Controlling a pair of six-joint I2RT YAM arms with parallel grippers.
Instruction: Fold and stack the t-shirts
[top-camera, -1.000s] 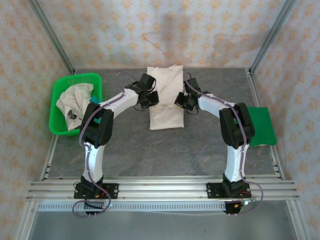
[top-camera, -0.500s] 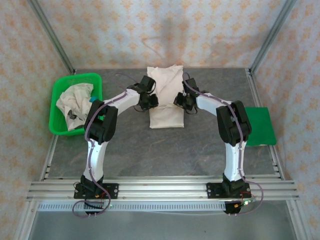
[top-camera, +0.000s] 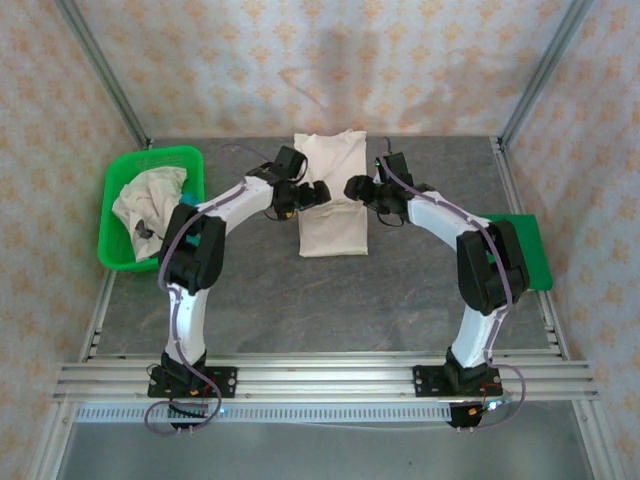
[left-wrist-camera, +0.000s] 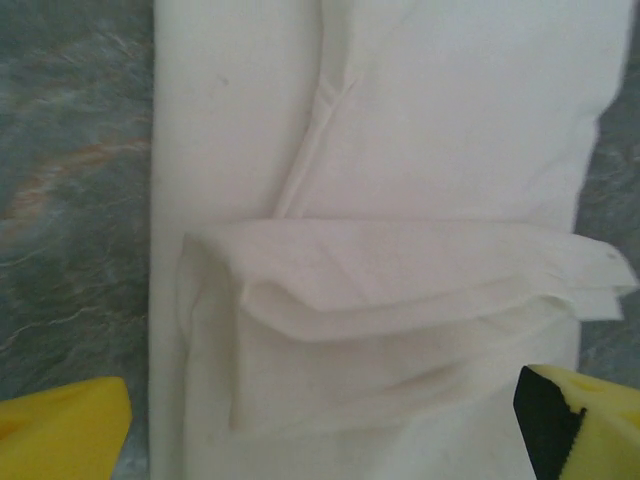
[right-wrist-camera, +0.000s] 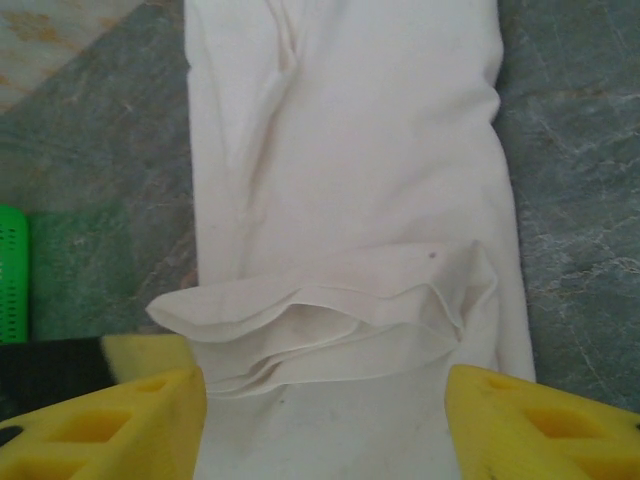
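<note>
The cream t-shirt's back end (top-camera: 331, 142) is close to the wall. My left gripper should push down on the t-shirt's front half (top-camera: 334, 234) and help pull the t-shirt nearer before the next fold.
A cream t-shirt (top-camera: 333, 232), folded into a long narrow strip, lies at the back middle of the table. My left gripper (top-camera: 318, 193) and right gripper (top-camera: 352, 188) hover close together over its middle, each reaching in from its own side. In the left wrist view the left gripper (left-wrist-camera: 320, 440) is open, and a loose folded flap (left-wrist-camera: 400, 285) lies on the shirt (left-wrist-camera: 430, 110) just ahead of its yellow fingers (left-wrist-camera: 60, 430). In the right wrist view the right gripper (right-wrist-camera: 325, 430) is open too, with the layered flap (right-wrist-camera: 320, 310) lying free between its fingers (right-wrist-camera: 545, 420).
A green plastic basket (top-camera: 119, 178) at the left holds a crumpled cream shirt (top-camera: 148, 197) and a bit of teal cloth (top-camera: 186, 200). A flat green mat (top-camera: 524, 252) lies at the right table edge. Bare grey table stretches in front of the shirt.
Both grippers have opened and let go of the shirt, and the right one has risen. The right arm's elbow has moved to the right.
</note>
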